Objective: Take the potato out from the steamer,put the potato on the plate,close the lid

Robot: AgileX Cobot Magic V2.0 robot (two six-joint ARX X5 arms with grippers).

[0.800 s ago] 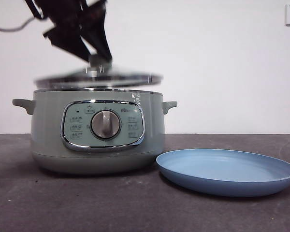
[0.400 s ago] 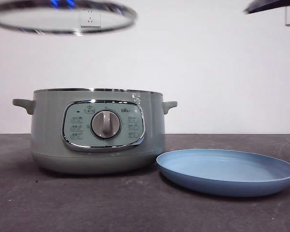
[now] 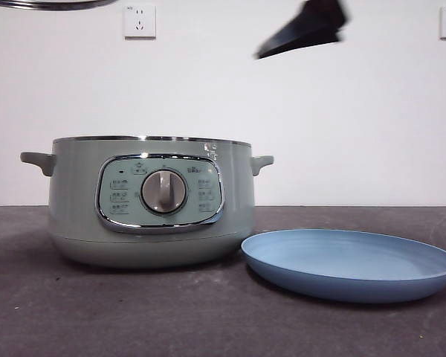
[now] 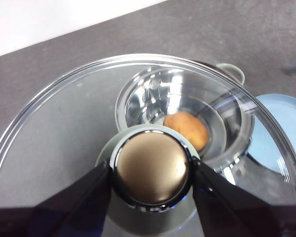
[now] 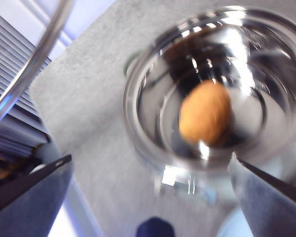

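Observation:
I expect the golden-brown potato (image 5: 205, 114) to stay in place instead of rolling when I put it on the light-blue plate, because it has an oblong shape (image 5: 206, 111).
The sage-green steamer (image 3: 149, 201) stands uncovered on the dark table, and the light-blue plate (image 3: 349, 264) lies just to its right. My left gripper (image 4: 150, 173) is shut on the knob of the glass lid (image 4: 54, 123), held high above the pot; only the lid's rim (image 3: 52, 4) shows at the front view's top left. Through the glass, the golden-brown potato (image 4: 187, 129) lies in the shiny inner pot. My right gripper (image 5: 150, 173) hangs open above the steamer (image 5: 212, 98), looking down on the potato (image 5: 204, 112). A dark jaw tip (image 3: 305, 30) shows high above the pot's right side.
A dark grey table (image 3: 208, 320) stretches in front of the pot and plate. Wall sockets (image 3: 139, 20) sit on the white wall behind. The lid's rim (image 5: 32, 64) crosses the right wrist view near slatted blinds (image 5: 15, 113).
The lid rose off the steamer and went up and left, almost out of the front view. The right gripper's dark tip came in from the top right toward the pot.

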